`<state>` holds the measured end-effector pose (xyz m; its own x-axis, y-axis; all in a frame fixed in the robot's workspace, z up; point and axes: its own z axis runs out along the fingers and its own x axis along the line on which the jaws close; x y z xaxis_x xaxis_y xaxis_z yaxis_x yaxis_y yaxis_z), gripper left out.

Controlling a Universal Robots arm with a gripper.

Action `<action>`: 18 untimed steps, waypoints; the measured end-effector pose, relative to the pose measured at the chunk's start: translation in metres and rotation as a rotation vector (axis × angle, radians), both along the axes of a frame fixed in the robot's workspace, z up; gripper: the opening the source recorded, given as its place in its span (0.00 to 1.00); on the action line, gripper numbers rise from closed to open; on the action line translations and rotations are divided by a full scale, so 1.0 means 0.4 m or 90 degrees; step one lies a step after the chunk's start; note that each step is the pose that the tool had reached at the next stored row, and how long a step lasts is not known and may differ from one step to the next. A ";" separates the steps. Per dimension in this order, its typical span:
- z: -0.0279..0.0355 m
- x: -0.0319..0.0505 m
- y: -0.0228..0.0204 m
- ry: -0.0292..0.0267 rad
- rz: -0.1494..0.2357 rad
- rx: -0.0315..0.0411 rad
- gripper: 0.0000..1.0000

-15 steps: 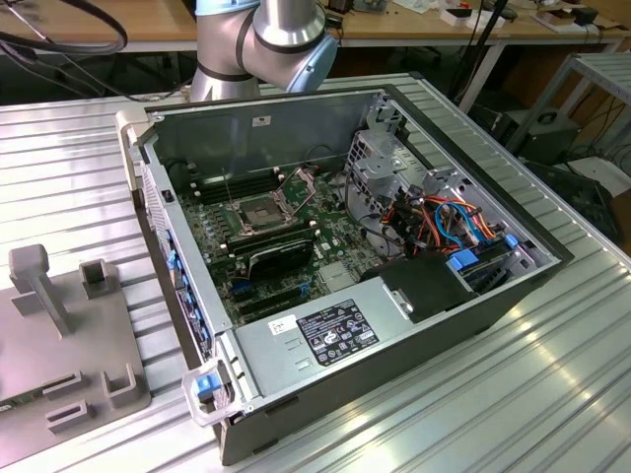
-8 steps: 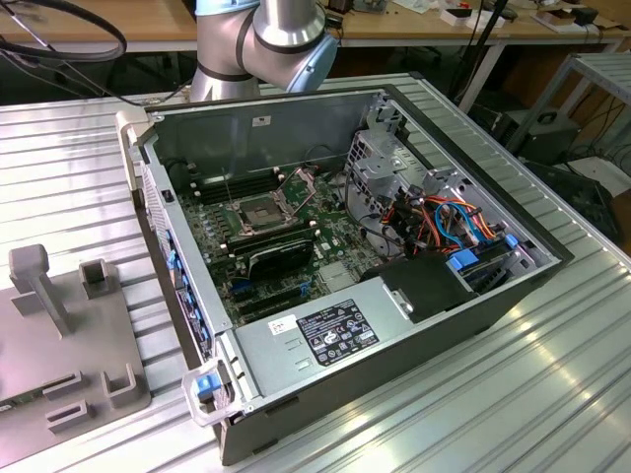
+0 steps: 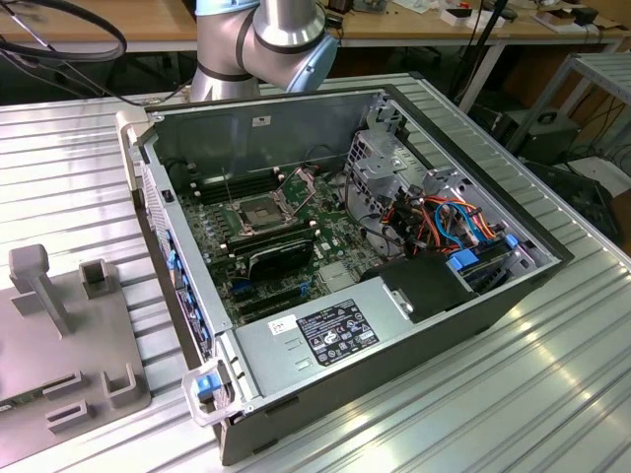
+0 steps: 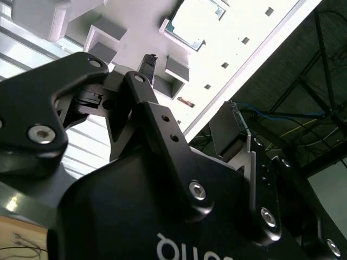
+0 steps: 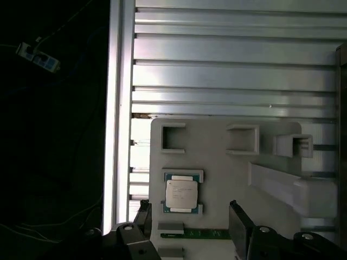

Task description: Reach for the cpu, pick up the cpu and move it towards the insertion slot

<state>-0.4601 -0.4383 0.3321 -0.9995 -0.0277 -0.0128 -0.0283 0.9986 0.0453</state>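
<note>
The grey bracket [image 5: 184, 171] leaves the top and sides of the cpu [image 5: 181, 194] open. The cpu should come free right away when I lift it.
The cpu [image 5: 182, 195], a small square chip with a pale face, lies flat in a grey bracket on the light fixture plate [image 5: 217, 162]. In the second wrist view the cpu [image 4: 192, 24] appears washed out by light. My gripper [image 5: 190, 218] hangs above the plate, open, its two black fingers [image 5: 238, 219] spread wider than the chip and holding nothing. In the second wrist view the gripper [image 4: 190, 95] is short of the chip. The insertion slot [image 3: 258, 213], metal-framed with a dark centre, sits on the motherboard inside the open computer case [image 3: 463, 305].
The fixture plate [image 3: 59, 335] with its raised grey blocks lies at the exterior view's left on the ribbed aluminium table [image 3: 552, 394]. The table's edge [image 5: 116, 108] runs close beside the chip. A black card [image 3: 281, 258], drive cage [image 3: 389, 158] and cables crowd the case.
</note>
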 end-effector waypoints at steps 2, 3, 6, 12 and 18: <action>0.000 0.000 0.000 0.0000 0.000 -0.0001 0.67; 0.000 0.000 0.000 0.0000 0.000 -0.0002 0.67; 0.000 0.000 0.000 0.0000 0.000 -0.0003 0.67; -0.005 0.000 0.000 0.0000 0.000 -0.0003 0.67; -0.032 0.000 0.000 0.0000 0.000 -0.0004 0.67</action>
<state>-0.4601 -0.4383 0.3191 -0.9995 -0.0276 -0.0128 -0.0282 0.9986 0.0447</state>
